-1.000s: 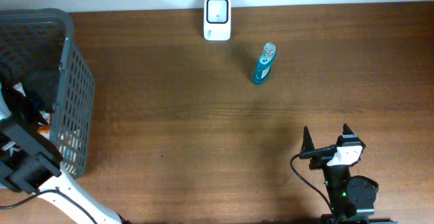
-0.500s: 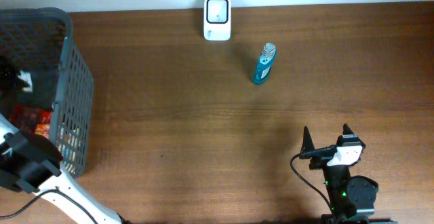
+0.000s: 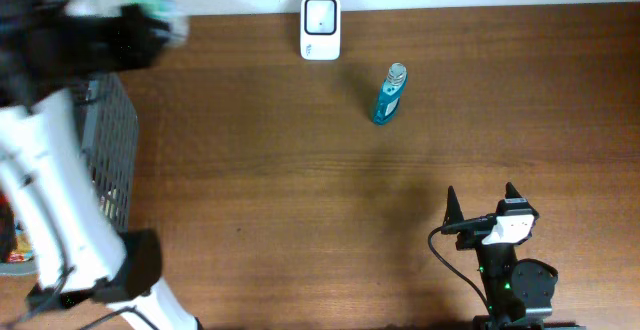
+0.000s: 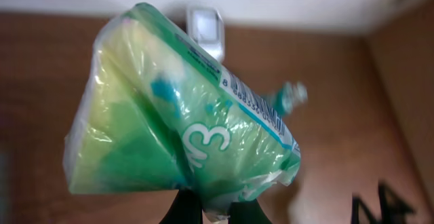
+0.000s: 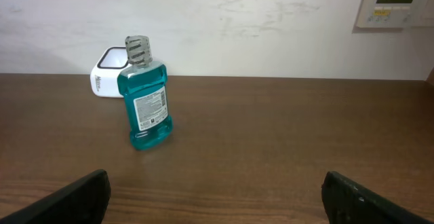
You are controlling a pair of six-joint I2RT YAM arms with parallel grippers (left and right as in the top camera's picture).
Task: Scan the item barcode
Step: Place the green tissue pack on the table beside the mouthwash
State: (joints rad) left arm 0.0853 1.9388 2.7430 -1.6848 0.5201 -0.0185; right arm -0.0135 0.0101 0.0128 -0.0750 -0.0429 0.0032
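Observation:
The wood (image 3: pixel 335 120) next to the teal bottle is free for the pack. My left gripper should go on moving the pack until it gets to that spot, and then let go.
A green and yellow plastic pack (image 4: pixel 169 136) fills the left wrist view, its barcode strip (image 4: pixel 258 105) running along the upper right edge. My left gripper (image 4: pixel 215 209) is shut on the pack's bottom seam. Overhead, that arm is raised and blurred at the top left, the pack (image 3: pixel 158 2) showing green beside the gripper (image 3: pixel 125 30). The white scanner (image 3: pixel 320 27) stands at the table's far edge, and is also in view behind the pack (image 4: pixel 205 30). My right gripper (image 3: pixel 482 202) rests open near the front right, with nothing between its fingers.
A teal mouthwash bottle (image 3: pixel 389 94) stands right of the scanner; the right wrist view shows this bottle (image 5: pixel 144 95) upright ahead. The grey mesh basket (image 3: pixel 115 160) sits at the left edge, partly hidden by my left arm.
My left arm has lifted out of the basket with the green pack and swung up and right, over the basket's far corner. The right arm has not moved.

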